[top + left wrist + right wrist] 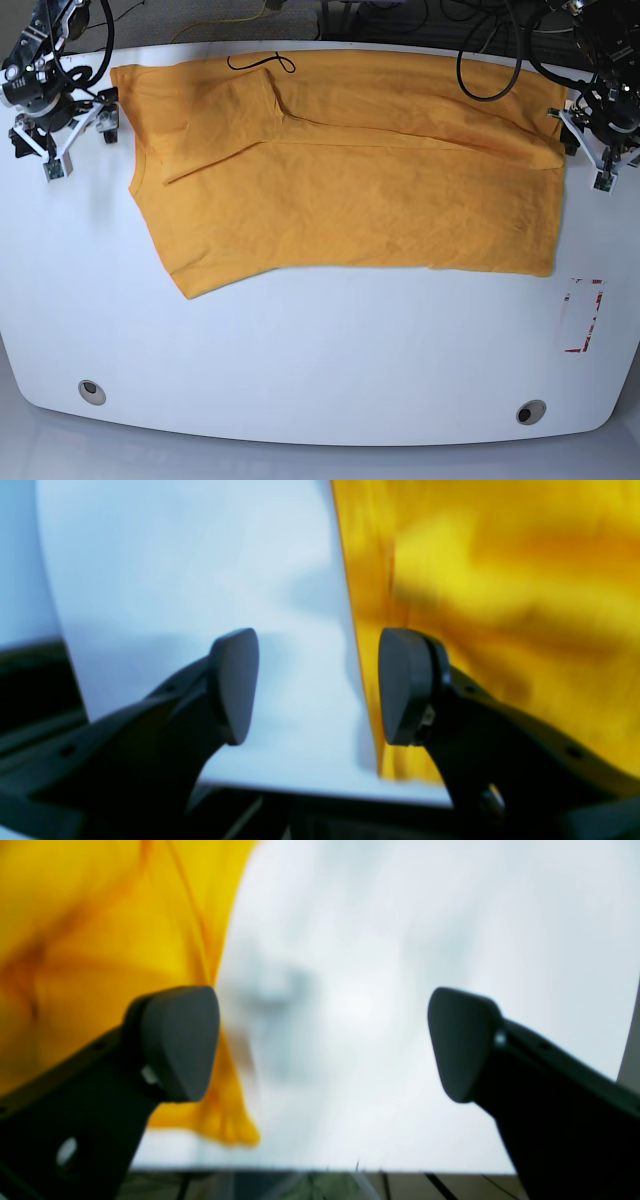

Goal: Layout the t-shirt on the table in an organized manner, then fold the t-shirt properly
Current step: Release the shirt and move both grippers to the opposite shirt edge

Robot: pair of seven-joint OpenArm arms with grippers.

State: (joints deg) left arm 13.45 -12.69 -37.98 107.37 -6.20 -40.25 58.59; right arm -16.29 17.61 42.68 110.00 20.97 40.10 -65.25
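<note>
The t-shirt's pointed far corner (190, 290) is clear of the folded sleeve, so my right gripper should keep moving in open until its fingers are on both sides of the t-shirt's edge (170, 262) there.
The orange-yellow t-shirt (350, 170) lies spread sideways over the far half of the white table (320, 340), collar end to the left, with one sleeve folded onto its body. My left gripper (320, 687) hovers open at the shirt's right edge (500, 605), nothing between its fingers. In the base view it sits at the far right (598, 140). My right gripper (320, 1045) is open wide over bare table (400, 965), with the shirt (100, 940) beside its left finger. In the base view it is at the far left (55, 130), just off the shirt's corner.
A thin black thread loop (262, 62) lies on the shirt's far edge. A red-outlined rectangle mark (582, 315) is at the right, and two grey grommet holes (91, 391) (530, 411) are near the front edge. Cables hang behind the table.
</note>
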